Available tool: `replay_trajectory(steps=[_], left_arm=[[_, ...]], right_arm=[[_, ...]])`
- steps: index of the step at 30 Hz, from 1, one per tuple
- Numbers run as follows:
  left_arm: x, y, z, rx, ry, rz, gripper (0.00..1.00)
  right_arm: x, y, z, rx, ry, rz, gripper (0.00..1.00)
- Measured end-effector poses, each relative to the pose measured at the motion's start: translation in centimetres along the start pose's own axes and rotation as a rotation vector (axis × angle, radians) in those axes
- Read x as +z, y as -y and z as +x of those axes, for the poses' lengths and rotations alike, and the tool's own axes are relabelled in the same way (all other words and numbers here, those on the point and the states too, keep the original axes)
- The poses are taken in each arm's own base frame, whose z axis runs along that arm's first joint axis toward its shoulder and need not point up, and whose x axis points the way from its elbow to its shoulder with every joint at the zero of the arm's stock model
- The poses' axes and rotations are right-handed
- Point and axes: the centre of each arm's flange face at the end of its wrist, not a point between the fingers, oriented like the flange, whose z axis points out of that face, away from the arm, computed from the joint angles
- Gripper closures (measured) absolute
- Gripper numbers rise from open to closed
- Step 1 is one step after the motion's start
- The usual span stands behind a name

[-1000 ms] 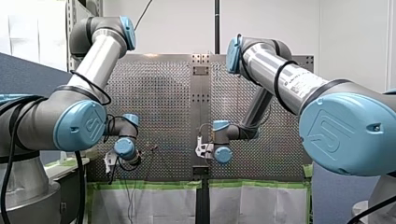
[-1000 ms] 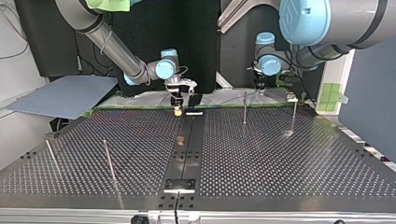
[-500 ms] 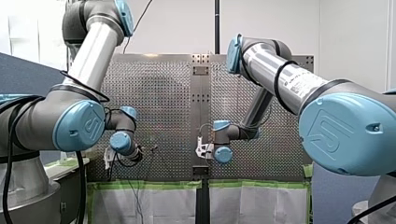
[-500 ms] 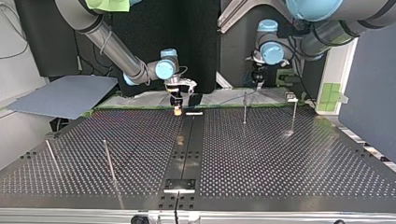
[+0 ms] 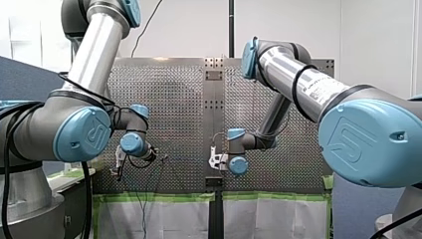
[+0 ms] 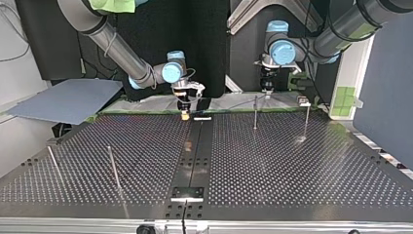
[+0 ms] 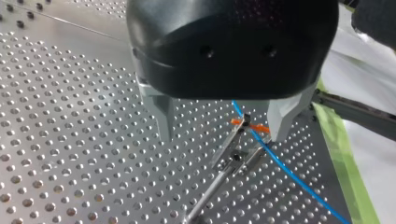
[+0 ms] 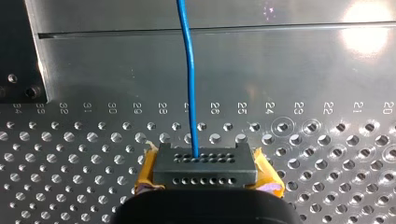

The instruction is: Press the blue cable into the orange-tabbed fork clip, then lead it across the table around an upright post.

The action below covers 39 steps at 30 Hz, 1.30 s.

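Observation:
I expect the blue cable point(image 8: 190, 79) to bend to the side in a smooth curve when I lead it across, because it leaves the black connector slightly bowed point(image 8: 194, 151).
In the left wrist view my left gripper point(image 7: 223, 127) is open, its pale fingers point(image 7: 164, 117) wide apart above the perforated plate. Between them, close to one finger, stands the orange-tabbed fork clip point(image 7: 248, 125). The blue cable point(image 7: 289, 173) runs through the clip and off toward the green-taped edge. In the right wrist view my right gripper point(image 8: 205, 181) is shut on the cable's black connector point(image 8: 205, 163), with yellow pads point(image 8: 145, 177) on both sides. The blue cable point(image 8: 190, 79) leads straight ahead from the connector. In the top view my left gripper point(image 6: 266, 87) hangs by a post point(image 6: 255, 112).
More upright posts stand in the top view at the right point(image 6: 306, 119) and at the front left point(image 6: 113, 168). A grey sheet point(image 6: 68, 100) lies past the table's far left corner. Green tape point(image 7: 343, 158) lines the table edge near the clip.
My left arm has lifted, raising its wrist and gripper a little above the clip. My right arm and the connector have not moved.

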Motion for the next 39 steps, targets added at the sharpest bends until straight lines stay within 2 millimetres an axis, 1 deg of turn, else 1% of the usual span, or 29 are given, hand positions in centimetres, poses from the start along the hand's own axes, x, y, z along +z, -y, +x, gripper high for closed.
replay_trajectory(steps=[5, 10, 16, 21, 39], left_arm=[[0.0, -0.2, 0.5, 0.003, -0.007, -0.035, 0.00], [0.2, -0.3, 1.5, 0.007, -0.024, -0.051, 0.00], [1.3, -0.2, 3.1, 0.022, -0.038, -0.050, 0.00], [1.9, -0.2, 4.3, 0.024, -0.032, -0.055, 0.00], [2.7, 0.2, 4.0, 0.023, 0.042, -0.037, 0.00]], right_arm=[[0.0, -0.1, -0.1, 0.000, 0.001, 0.001, 1.00], [0.0, -0.2, -0.2, 0.000, 0.003, 0.002, 1.00], [0.1, -0.2, -0.2, 0.000, 0.003, 0.004, 1.00], [0.1, -0.2, -0.3, 0.000, 0.003, 0.005, 1.00], [0.1, -0.3, -0.7, 0.000, 0.001, 0.004, 1.00]])
